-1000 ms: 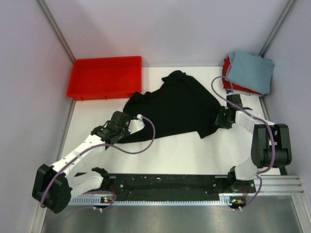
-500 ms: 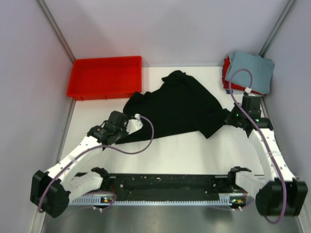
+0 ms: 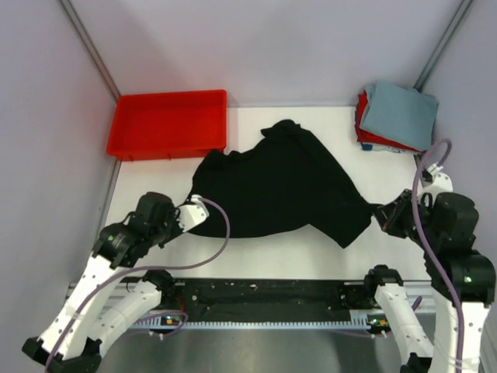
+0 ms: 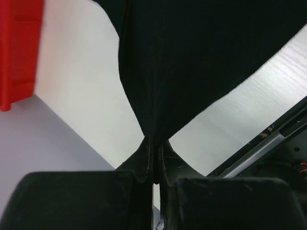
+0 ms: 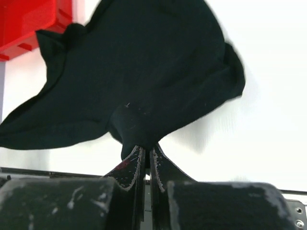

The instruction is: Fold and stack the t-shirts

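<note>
Next, I lift the held corners (image 3: 362, 214) with both my grippers and swing the t-shirt out flat before folding, because the black t-shirt lies crooked with its far end bunched (image 3: 284, 130).
A large black t-shirt (image 3: 283, 183) lies spread across the middle of the white table. My left gripper (image 3: 189, 208) is shut on its near-left corner; the left wrist view shows the cloth (image 4: 192, 67) pinched at my gripper (image 4: 154, 143). My right gripper (image 3: 380, 210) is shut on the shirt's near-right corner; in the right wrist view the cloth (image 5: 139, 72) bunches at my gripper (image 5: 144, 149). Both corners are lifted and pulled apart. A folded grey-blue t-shirt (image 3: 400, 115) lies on a folded red t-shirt (image 3: 366, 134) at the far right corner.
A red plastic tray (image 3: 169, 123) stands at the far left, touching the shirt's far-left edge. Grey walls close in on the left, back and right. A black rail (image 3: 264, 299) with the arm bases runs along the near edge.
Both arms have pulled back toward the near edge and outward, dragging the black shirt's near corners with them. The shirt is stretched wider and flatter than before.
</note>
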